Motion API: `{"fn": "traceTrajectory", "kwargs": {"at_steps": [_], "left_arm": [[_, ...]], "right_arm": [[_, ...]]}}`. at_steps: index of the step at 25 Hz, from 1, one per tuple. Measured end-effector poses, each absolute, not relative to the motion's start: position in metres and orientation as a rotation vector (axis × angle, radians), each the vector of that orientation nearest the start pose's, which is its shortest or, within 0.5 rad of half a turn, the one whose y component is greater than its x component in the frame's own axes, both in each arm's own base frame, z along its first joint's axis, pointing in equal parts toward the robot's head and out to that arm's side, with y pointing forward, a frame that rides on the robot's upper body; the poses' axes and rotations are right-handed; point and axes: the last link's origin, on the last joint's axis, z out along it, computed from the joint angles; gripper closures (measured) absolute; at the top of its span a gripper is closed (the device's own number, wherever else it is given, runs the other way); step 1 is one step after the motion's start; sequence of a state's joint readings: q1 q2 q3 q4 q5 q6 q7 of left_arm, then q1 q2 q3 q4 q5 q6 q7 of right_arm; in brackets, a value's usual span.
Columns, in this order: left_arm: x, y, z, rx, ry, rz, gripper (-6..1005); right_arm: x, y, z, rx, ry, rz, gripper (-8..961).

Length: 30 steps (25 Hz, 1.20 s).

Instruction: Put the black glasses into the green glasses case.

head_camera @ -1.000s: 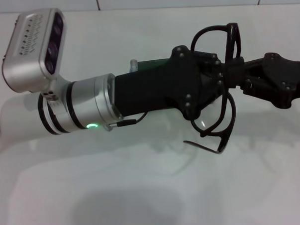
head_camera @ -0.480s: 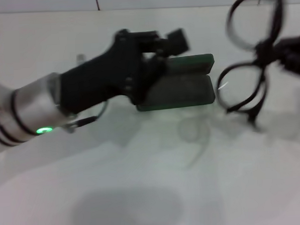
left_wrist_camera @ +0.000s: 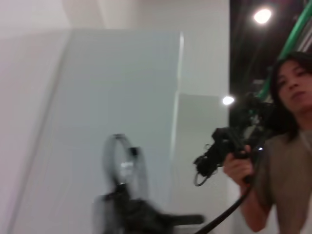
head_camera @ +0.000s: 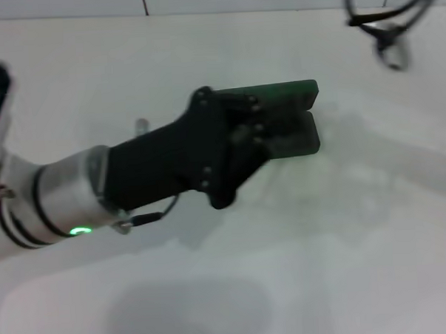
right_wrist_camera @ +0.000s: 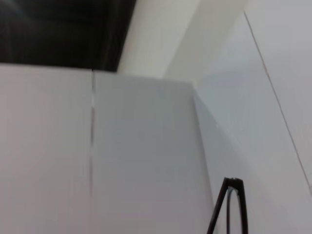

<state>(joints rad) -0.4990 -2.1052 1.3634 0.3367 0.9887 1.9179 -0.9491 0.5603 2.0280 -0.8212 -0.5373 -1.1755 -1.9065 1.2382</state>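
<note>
The green glasses case [head_camera: 296, 138] is covered by my left gripper, which should retreat toward the white table's near side [head_camera: 157, 262] before my right gripper lowers the black glasses in.
The green glasses case [head_camera: 292, 99] lies open on the white table, lid raised behind its tray. My left gripper [head_camera: 260, 134] reaches in from the left and covers the case's left half; its fingers are hidden against the case. The black glasses [head_camera: 385, 18] hang blurred in the air at the far right, well beyond the case. In the left wrist view the black glasses [left_wrist_camera: 127, 163] stand above my right gripper [left_wrist_camera: 126, 191], which is shut on them. One rim of the black glasses [right_wrist_camera: 229, 207] shows in the right wrist view.
The white table [head_camera: 345, 243] stretches in front and to the right of the case, with a tiled wall behind it. A person holding a black hand controller [left_wrist_camera: 273, 146] stands off to the side in the left wrist view.
My right gripper has carried the glasses up and away to the far right. My left arm has swung down and left, and its gripper now lies over the case.
</note>
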Motion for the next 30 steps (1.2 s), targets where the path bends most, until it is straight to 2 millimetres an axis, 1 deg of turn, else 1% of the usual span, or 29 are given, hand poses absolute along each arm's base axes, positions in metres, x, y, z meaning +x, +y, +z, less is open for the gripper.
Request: {"fn": "traceTrajectory", "kwargs": {"at_steps": [3, 6, 11, 15, 19, 26, 30], "left_arm": [[-0.175, 0.264, -0.036, -2.557, -0.183, -1.810, 964], [-0.169, 0.265, -0.039, -2.541, -0.168, -1.836, 964], [-0.166, 0.266, -0.037, -2.503, -0.157, -1.863, 965], [-0.166, 0.270, -0.035, -2.474, -0.167, -1.867, 965], [-0.170, 0.278, -0.034, -2.431, -0.240, -1.832, 965], [-0.175, 0.290, -0.040, -2.436, -0.398, -1.751, 965], [-0.176, 0.293, -0.041, -2.439, -0.430, -1.734, 965]], "right_arm": [[0.174, 0.344, 0.053, -2.317, 0.107, 1.661, 886], [0.170, 0.354, 0.042, -2.299, 0.087, 1.600, 886], [0.161, 0.364, 0.022, -2.369, 0.091, 1.500, 885], [0.159, 0.365, 0.009, -2.437, 0.093, 1.437, 884], [0.154, 0.363, -0.001, -2.511, 0.071, 1.395, 883], [0.149, 0.360, -0.009, -2.585, 0.055, 1.365, 881], [0.147, 0.357, -0.011, -2.621, 0.042, 1.354, 881]]}}
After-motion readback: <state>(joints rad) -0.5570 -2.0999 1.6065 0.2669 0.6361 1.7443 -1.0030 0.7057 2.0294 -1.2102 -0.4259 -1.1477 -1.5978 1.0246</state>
